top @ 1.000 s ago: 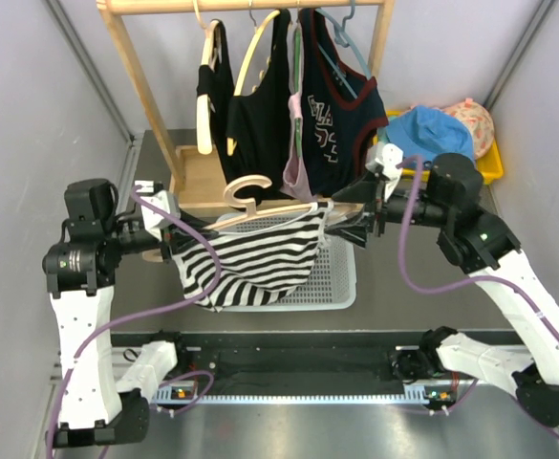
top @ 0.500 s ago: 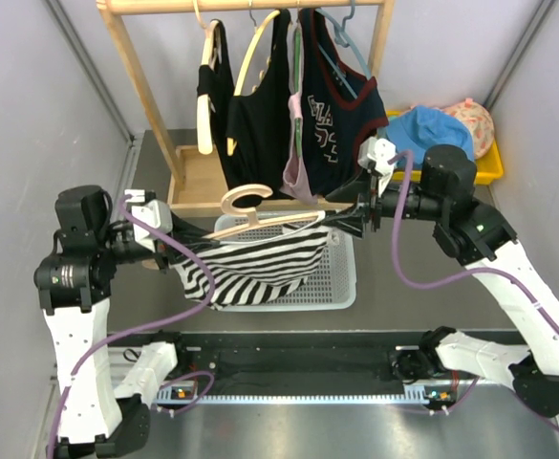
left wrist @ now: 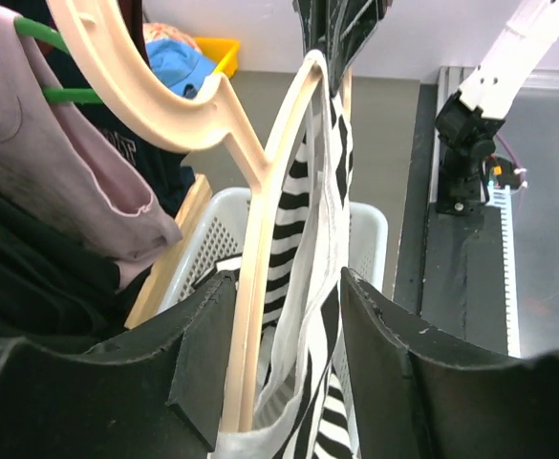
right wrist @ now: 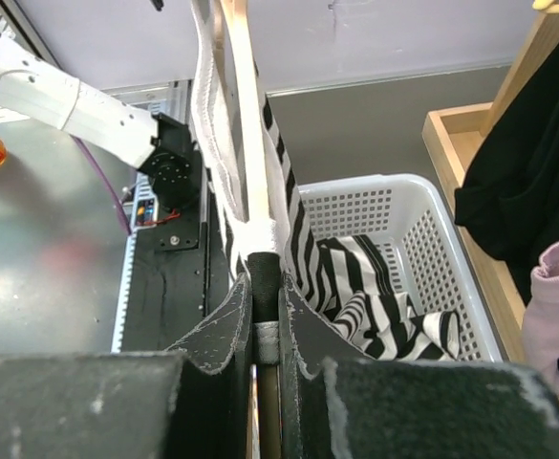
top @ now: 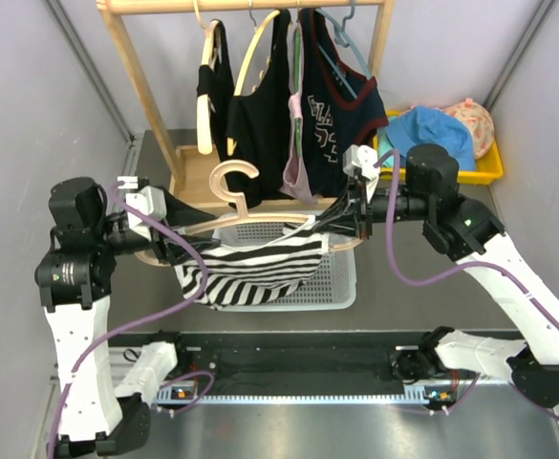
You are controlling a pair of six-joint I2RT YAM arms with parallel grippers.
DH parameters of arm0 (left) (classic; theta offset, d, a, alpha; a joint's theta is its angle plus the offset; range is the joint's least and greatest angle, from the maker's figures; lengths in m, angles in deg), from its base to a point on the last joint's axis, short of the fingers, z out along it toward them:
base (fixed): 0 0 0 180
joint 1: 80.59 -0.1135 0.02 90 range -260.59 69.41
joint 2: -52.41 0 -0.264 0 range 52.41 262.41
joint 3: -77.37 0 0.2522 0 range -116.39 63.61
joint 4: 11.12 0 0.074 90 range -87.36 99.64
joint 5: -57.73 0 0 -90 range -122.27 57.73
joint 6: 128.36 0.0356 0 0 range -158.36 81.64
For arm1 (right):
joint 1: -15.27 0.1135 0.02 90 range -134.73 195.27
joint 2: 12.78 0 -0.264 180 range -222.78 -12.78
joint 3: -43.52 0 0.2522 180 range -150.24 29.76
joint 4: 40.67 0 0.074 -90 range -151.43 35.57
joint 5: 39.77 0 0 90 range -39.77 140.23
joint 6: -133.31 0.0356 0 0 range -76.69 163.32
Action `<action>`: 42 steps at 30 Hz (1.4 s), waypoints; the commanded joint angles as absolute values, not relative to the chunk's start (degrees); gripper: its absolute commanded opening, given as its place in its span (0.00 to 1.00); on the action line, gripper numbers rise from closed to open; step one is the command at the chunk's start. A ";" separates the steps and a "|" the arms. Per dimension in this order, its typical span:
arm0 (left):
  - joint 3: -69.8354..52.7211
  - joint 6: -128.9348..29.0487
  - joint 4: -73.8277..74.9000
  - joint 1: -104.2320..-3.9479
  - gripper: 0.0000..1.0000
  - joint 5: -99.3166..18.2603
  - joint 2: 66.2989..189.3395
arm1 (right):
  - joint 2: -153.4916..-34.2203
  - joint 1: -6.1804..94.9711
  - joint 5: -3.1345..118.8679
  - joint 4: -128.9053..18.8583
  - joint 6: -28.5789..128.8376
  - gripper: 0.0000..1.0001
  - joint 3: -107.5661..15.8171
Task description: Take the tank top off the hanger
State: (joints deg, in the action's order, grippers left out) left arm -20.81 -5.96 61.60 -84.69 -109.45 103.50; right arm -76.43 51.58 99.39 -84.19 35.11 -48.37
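My left gripper should clamp the hanger [top: 220,225] near its hook to free my right gripper, which is blocking the hanger's end [top: 348,245] where the strap must come off.
A black-and-white striped tank top [top: 255,268] hangs from a pale wooden hanger [top: 236,186] held level between the two arms, above a white basket. My left gripper [top: 176,241] is at the hanger's left end. In the left wrist view its jaws [left wrist: 284,354] stand open, with the hanger arm [left wrist: 260,277] and the top's white strap [left wrist: 322,229] loose between them. My right gripper [top: 334,220] is at the right end. In the right wrist view it [right wrist: 265,296] is shut on the top's striped strap over the hanger, with the hanger arm [right wrist: 244,115] and striped cloth [right wrist: 355,277] beyond.
A white perforated basket [top: 341,277] sits below the top, its rim [right wrist: 451,249] near the right jaws. Behind stands a wooden rack [top: 140,86] with several dark and pink garments [top: 298,115] on hangers. A yellow bin [top: 489,164] with clothes is at the back right.
My left gripper has opened from its grip at the hanger's left end. My right gripper has closed on the top's striped strap over the hanger. The hanger's hook has shifted up and to the left.
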 commanded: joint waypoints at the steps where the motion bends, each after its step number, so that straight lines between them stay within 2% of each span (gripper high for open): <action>1: -18.83 -14.98 50.02 -84.37 0.52 -115.06 102.69 | -76.50 52.44 96.81 -80.88 35.41 0.00 -50.75; 6: -14.80 -21.64 41.33 -84.28 0.52 -115.41 102.86 | -76.58 54.02 95.58 -81.50 34.79 0.00 -51.27; 11: -10.93 -32.02 26.03 -83.76 0.50 -115.68 103.21 | -77.29 56.57 93.56 -82.46 33.82 0.00 -52.07; 22: -6.97 -34.49 22.33 -83.31 0.48 -116.38 102.16 | -76.85 58.42 93.38 -82.20 34.00 0.00 -53.56; 27: -5.65 -35.99 22.24 -82.52 0.36 -117.70 101.46 | -77.46 58.42 94.17 -79.92 35.14 0.00 -53.82; 31: -5.65 -36.17 22.15 -82.44 0.31 -118.58 101.46 | -78.25 58.51 94.78 -78.78 35.84 0.00 -54.26; 36: -5.03 -35.64 22.06 -82.44 0.34 -117.70 101.28 | -78.34 59.39 95.66 -80.62 34.88 0.00 -56.63; 38: -4.68 -35.55 21.98 -82.44 0.39 -117.35 101.19 | -78.25 59.48 95.93 -81.75 34.44 0.00 -57.34; 40: -4.33 -35.46 22.06 -82.44 0.45 -116.73 101.02 | -77.73 59.48 96.10 -82.02 34.17 0.00 -57.78; 41: -4.24 -34.77 22.06 -82.44 0.54 -115.60 100.84 | -77.47 59.48 96.28 -82.03 34.09 0.00 -57.95; 42: -4.33 -34.06 22.06 -82.44 0.58 -114.28 100.49 | -77.29 59.48 96.45 -82.11 34.00 0.00 -58.13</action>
State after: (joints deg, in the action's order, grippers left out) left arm -4.92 -35.25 23.52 -82.68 -115.82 101.84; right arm -78.93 58.62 94.10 -85.32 35.22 -54.33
